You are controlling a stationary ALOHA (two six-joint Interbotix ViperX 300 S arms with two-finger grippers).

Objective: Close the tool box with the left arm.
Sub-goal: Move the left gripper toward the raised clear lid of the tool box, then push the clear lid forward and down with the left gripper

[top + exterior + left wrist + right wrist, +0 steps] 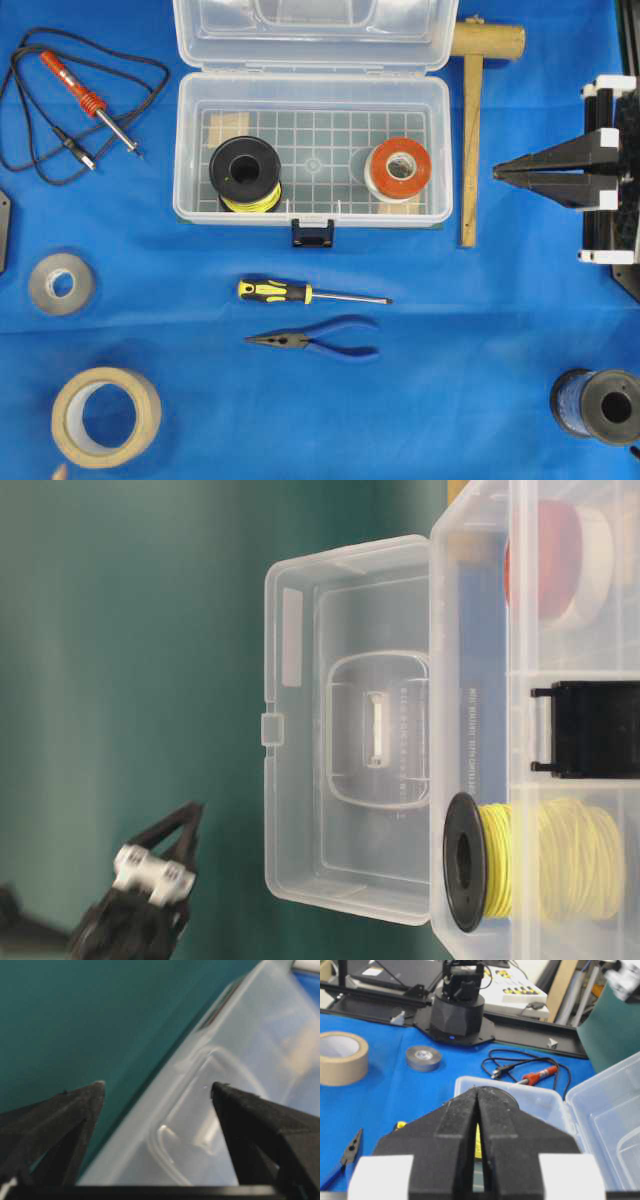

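Next, I press the lid's top edge [271, 800] forward and down over the tool box with my left gripper, since the lid [315, 45] leans back with that gripper above its top edge.
The tool box [185, 150] is a clear plastic case standing open on the blue cloth, with its lid [310, 30] tilted back at the far side and a dark latch [312, 233] at the front. Inside are a yellow wire spool [245, 172] and a red tape roll [398, 168]. My left gripper [157, 1085] is open and empty, above the lid's top edge [200, 1110]. It also shows in the table-level view [190, 815], apart from the lid [300, 780]. It is out of the overhead view. My right gripper [497, 173] is shut and empty, to the right of the box [540, 1100].
A wooden mallet [472, 130] lies between the box and my right gripper. A soldering iron [90, 100] lies at the left. A screwdriver [300, 293] and pliers [315, 341] lie in front of the box. Grey tape [62, 284], masking tape [105, 415] and a blue spool [600, 405] sit near the edges.
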